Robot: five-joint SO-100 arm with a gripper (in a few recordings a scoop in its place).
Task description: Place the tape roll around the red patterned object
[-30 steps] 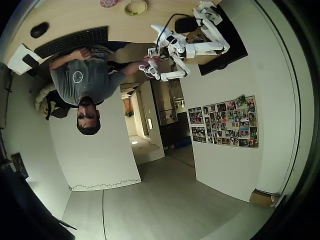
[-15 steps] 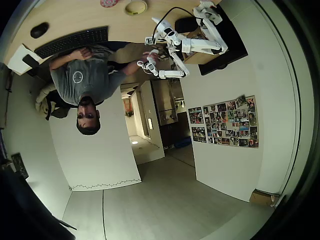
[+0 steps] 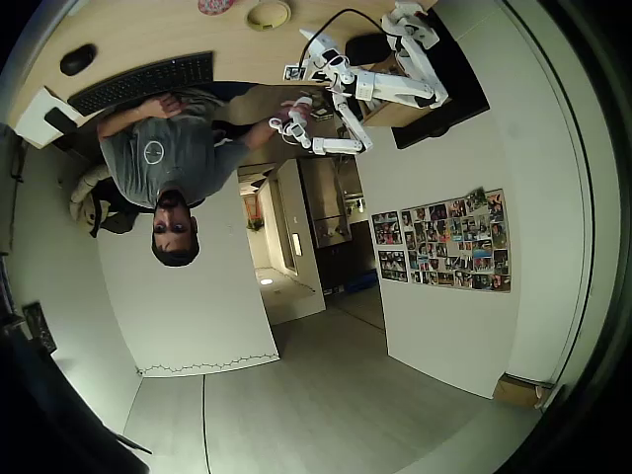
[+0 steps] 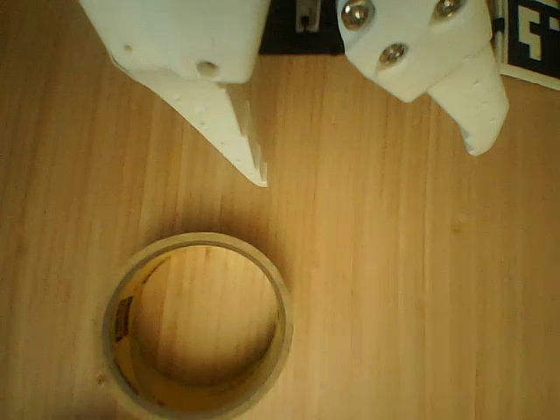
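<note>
The tape roll's hole (image 3: pixel 268 13) looks bigger across than the red patterned object, so the tape roll should come to rest loosely around that object when the robot's gripper lowers it.
The tape roll (image 4: pixel 197 324) lies flat on the wooden desk, a pale cream-yellow ring with bare wood showing through its hole. My white gripper (image 4: pixel 369 164) hangs open above the desk, and its left fingertip ends a short way above the ring's far rim. Nothing is between the fingers. In the overhead view the tape roll (image 3: pixel 269 14) sits at the top edge with the red patterned object (image 3: pixel 215 5) just to its left, the two apart. My gripper (image 3: pixel 308 44) is to the right of the ring there.
A person (image 3: pixel 163 148) sits at the desk by a black keyboard (image 3: pixel 143 84) and a black mouse (image 3: pixel 77 59). The arm's base stands on a dark mat (image 3: pixel 444 99). A black-and-white printed marker (image 4: pixel 529 44) lies at the wrist view's top right corner.
My arm has swung up and to the left in the overhead view, bringing the gripper closer to the tape roll. The ring and the red disc have not moved.
</note>
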